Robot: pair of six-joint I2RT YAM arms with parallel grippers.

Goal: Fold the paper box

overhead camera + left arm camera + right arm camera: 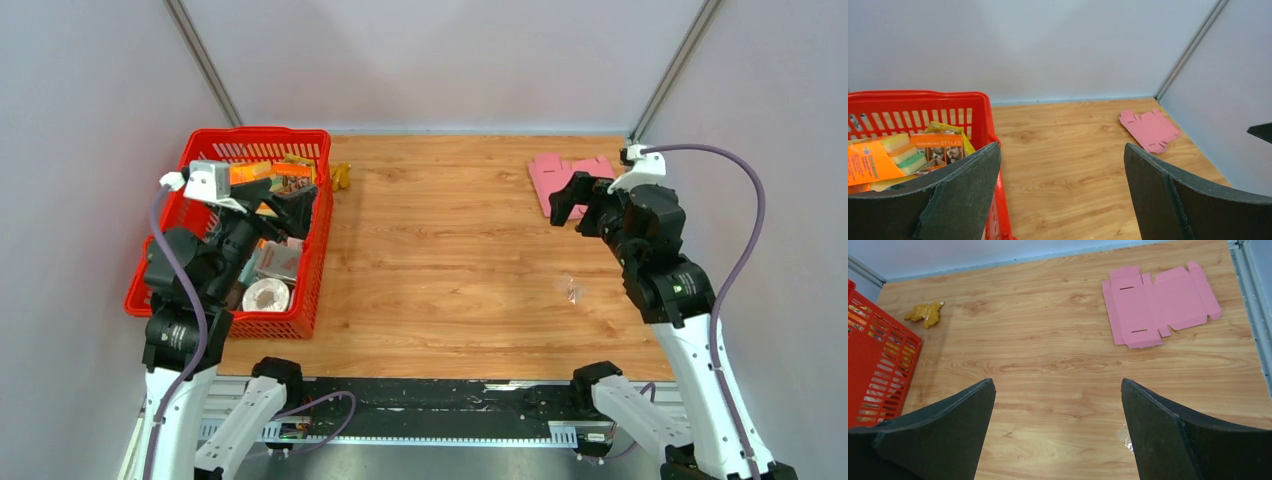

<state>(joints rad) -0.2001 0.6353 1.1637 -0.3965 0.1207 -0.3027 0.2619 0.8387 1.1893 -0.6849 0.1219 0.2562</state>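
The paper box [553, 176] lies clear with its near edge [1145, 342] facing the robot's open right gripper, so that gripper should keep moving toward the edge until its fingers pinch it.
The paper box [556, 172] is a flat pink flapped cut-out lying on the wooden table near the far right corner. In the right wrist view the paper box [1158, 302] shows unfolded, with slots and flaps flat. My right gripper [568, 200] hovers just in front of it, open and empty, and hides its near edge from above. My right gripper [1058, 381] has only bare wood between its fingers. My left gripper [292, 203] is open over the right side of the red basket, holding nothing. From the left wrist, the paper box [1149, 129] lies far off to the right.
A red plastic basket [258, 133] full of printed packages and a tape roll stands at the left. A small yellow object [341, 176] lies beside its far right corner. A scrap of clear plastic [573, 290] lies near the right arm. Walls close off the back and sides.
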